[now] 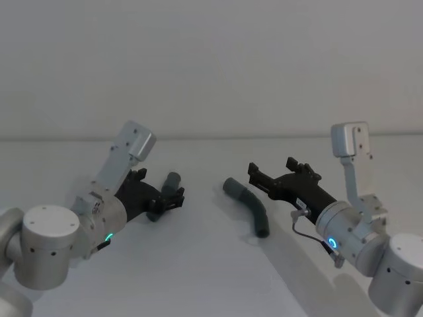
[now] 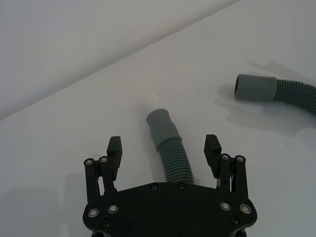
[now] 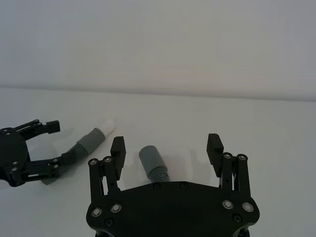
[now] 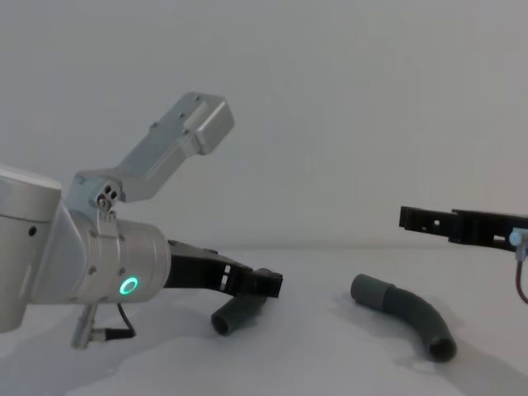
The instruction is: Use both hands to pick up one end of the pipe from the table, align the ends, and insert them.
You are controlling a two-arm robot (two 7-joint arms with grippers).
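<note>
I expect the curved pipe's cuff (image 4: 371,292) to tilt at its neck when I push it onto the short pipe, because ribs (image 3: 159,174) start behind the cuff.
The short, nearly straight pipe (image 1: 165,195) lies on the white table (image 1: 211,277), its smooth cuff end (image 2: 160,123) pointing away from the left arm. My left gripper (image 2: 163,148) is open and low, one finger on each side of the ribbed body (image 2: 174,160). To its right lies the longer curved pipe (image 1: 251,206), with its cuff (image 1: 231,187) turned towards the short piece. My right gripper (image 1: 269,169) hangs open above and just right of that cuff (image 3: 150,159), holding nothing. From the chest, the left gripper (image 4: 266,285) sits over the short pipe (image 4: 235,313) and the right gripper (image 4: 408,219) is well above the curved pipe (image 4: 404,313).
A pale wall (image 1: 211,66) rises behind the table's far edge. A bare gap of table (image 1: 201,198) separates the two pipe pieces. Both silver arms, the left with a green ring light and the right with a blue one, reach in from the near corners.
</note>
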